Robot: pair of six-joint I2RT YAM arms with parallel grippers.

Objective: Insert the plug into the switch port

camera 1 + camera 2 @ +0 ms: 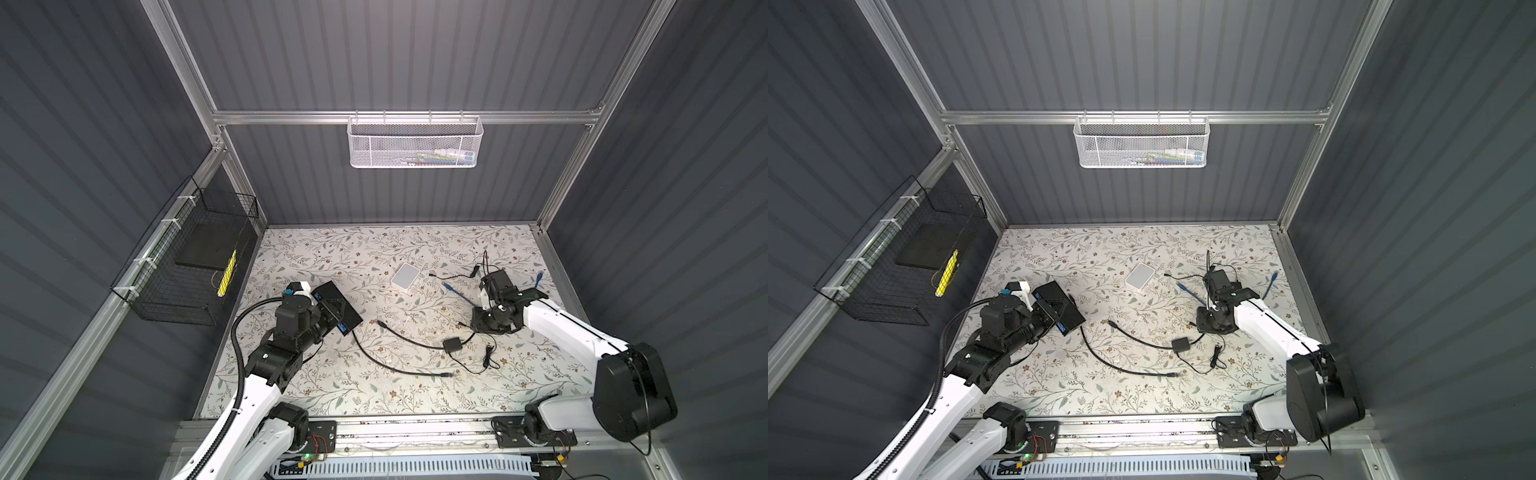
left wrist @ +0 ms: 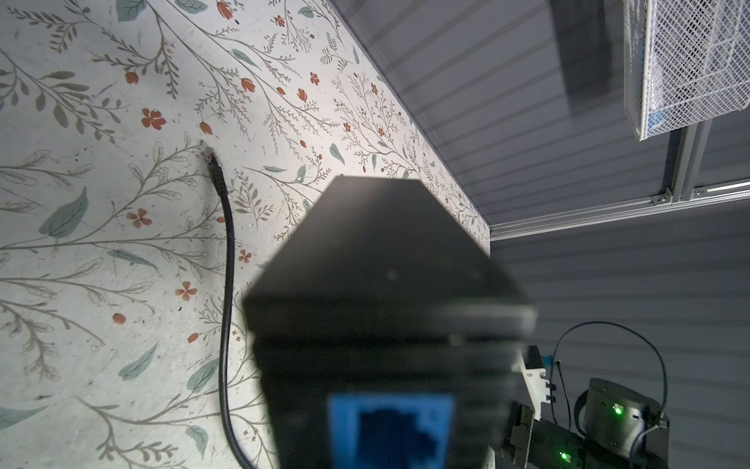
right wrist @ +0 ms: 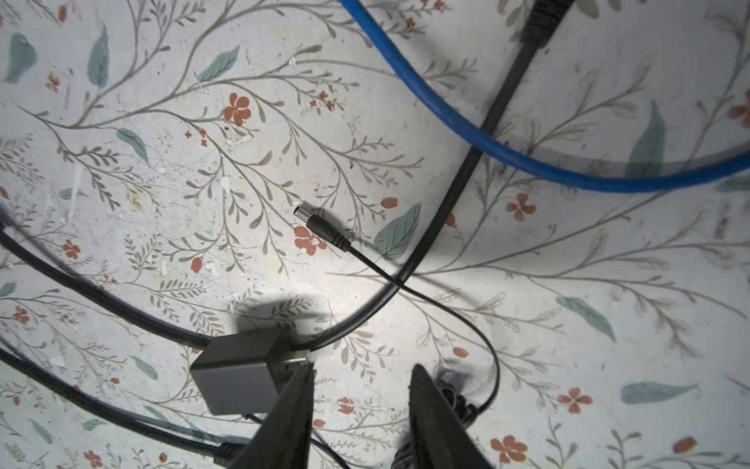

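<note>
The black barrel plug's tip (image 3: 301, 211) is free and the body of the plug is clear of the grey adapter box. My right gripper keeps going toward the plug's body (image 3: 327, 231) and closes there.
My left gripper (image 1: 329, 312) is shut on the black switch (image 1: 337, 307) and holds it tilted above the table's left side. One of the switch's blue ports (image 2: 390, 430) fills the near part of the left wrist view, blurred. A small black barrel plug (image 3: 320, 227) on a thin wire lies flat on the table, apart from my right gripper (image 3: 364, 365). That gripper hangs open just above the table with nothing between its fingers. A grey adapter box (image 3: 239, 373) sits beside one fingertip. In both top views the right gripper (image 1: 480, 324) is right of centre.
A black network cable (image 1: 399, 370) curves from the switch to a loose plug (image 2: 211, 158). A blue cable (image 1: 459, 296), a white box (image 1: 406, 275) and coiled thin wires (image 1: 487, 357) lie around the right gripper. A black wire basket (image 1: 187, 266) hangs on the left wall.
</note>
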